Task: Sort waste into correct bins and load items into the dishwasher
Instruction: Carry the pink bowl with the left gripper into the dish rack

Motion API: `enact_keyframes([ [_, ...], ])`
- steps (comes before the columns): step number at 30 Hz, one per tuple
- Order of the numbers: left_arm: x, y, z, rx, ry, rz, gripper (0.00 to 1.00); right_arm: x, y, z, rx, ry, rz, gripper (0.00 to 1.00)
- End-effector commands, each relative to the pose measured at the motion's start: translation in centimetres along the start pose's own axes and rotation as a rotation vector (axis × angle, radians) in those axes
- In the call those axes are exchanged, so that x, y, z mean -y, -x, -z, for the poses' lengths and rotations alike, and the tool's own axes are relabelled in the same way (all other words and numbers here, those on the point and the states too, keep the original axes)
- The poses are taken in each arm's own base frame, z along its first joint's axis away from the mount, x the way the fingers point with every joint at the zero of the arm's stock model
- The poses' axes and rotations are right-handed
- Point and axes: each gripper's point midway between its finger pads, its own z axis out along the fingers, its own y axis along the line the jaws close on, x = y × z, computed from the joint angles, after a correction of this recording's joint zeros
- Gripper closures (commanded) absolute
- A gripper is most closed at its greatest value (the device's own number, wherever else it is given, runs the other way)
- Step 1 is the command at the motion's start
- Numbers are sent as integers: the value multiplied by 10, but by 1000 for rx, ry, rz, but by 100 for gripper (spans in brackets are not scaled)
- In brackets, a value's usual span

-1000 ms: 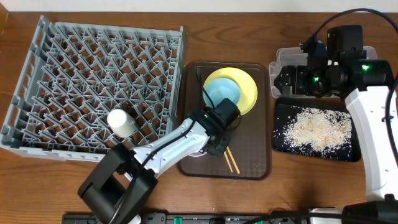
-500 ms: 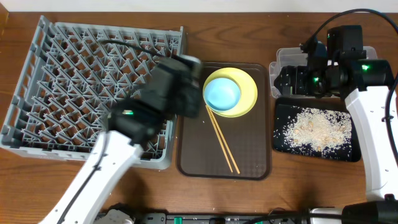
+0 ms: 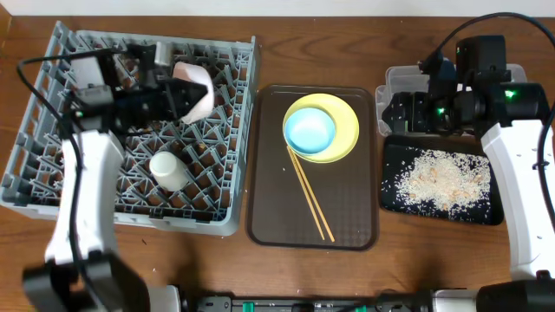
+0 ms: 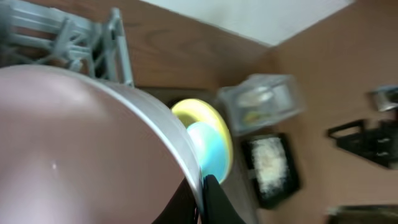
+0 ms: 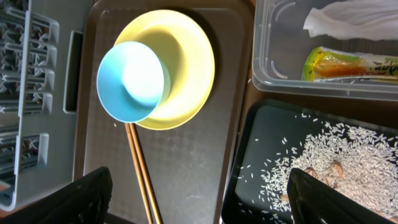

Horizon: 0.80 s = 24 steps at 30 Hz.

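The pale pink-white bowl (image 3: 199, 95) is hanging at a tilt over free pegs of the rack (image 3: 178, 133) behind the cream cup. I should keep lowering it with my left gripper until the pegs hold it up.
My left gripper (image 3: 179, 97) is shut on the rim of the pale pink-white bowl (image 3: 194, 90), which it holds tilted over the back of the grey dishwasher rack (image 3: 52, 186). In the left wrist view the bowl (image 4: 74, 149) fills the left side, with its rim pinched by the gripper (image 4: 201, 200). A cream cup (image 3: 166, 169) sits in the rack. The light blue bowl (image 3: 310, 130) rests on the yellow plate (image 3: 346, 130), and the chopsticks (image 3: 310, 192) lie below them. My right gripper (image 5: 205, 199) stands open, empty, between the brown tray and the bins.
The brown serving tray (image 3: 347, 225) holds the plate, blue bowl and chopsticks. The clear tub (image 5: 264, 68) contains a white napkin (image 5: 354, 18) and a green-and-yellow wrapper (image 5: 348, 65). Rice scraps (image 3: 438, 178) are spread in the black tray (image 3: 390, 195).
My left arm has swung from the brown tray up and left to the back of the rack with the pink-white bowl in its grip. The chopsticks are now uncovered. The right arm has not moved.
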Motion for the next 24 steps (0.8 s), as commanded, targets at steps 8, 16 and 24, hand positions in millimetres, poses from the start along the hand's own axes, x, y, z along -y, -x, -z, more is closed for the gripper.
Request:
enact_keyframes([
  [8,-55,2,4,17,-290,271,93,1,3,5,12,-3,-14,12],
  [16,-123,-2,25,81,-30,362,68,1,2,5,8,-4,-15,12],
  [24,-158,-4,56,142,93,420,29,1,2,5,7,-4,-15,12],
])
